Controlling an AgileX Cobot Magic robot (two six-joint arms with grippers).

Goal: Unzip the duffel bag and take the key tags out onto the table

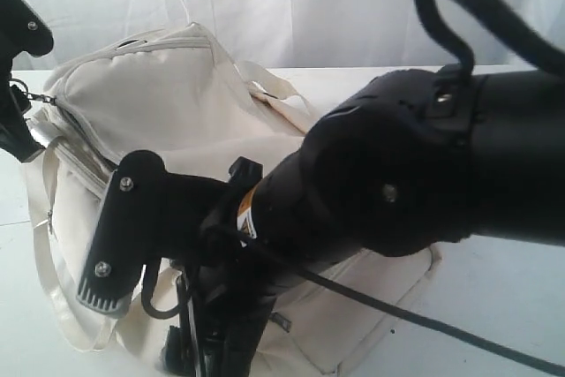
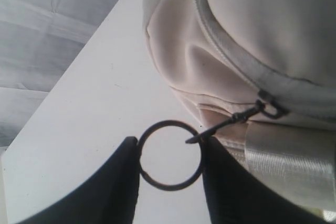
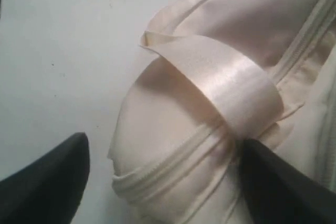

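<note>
The zip slider [image 1: 53,101] is at the end of the grey zip, so the cream duffel bag [image 1: 168,103] should open along the zip when I pull the bag's corner.
The cream duffel bag [image 1: 177,103] lies on the white table [image 1: 503,297]. At the bag's left end, my left gripper [image 2: 170,148] is shut on a dark metal ring [image 2: 168,124]. A small clasp links the ring to the zip slider [image 2: 273,109] on the grey zip [image 2: 231,61], which is open. My right gripper [image 3: 163,177] is open and straddles a corner of the bag [image 3: 173,129] below a shiny strap handle [image 3: 231,87], with one finger over the table and the other against the fabric. The key tags are out of view.
My right arm [image 1: 397,165] fills the front of the exterior view and hides much of the bag's near side. A long strap [image 1: 53,289] trails over the table at the left. A white curtain [image 1: 291,6] hangs behind.
</note>
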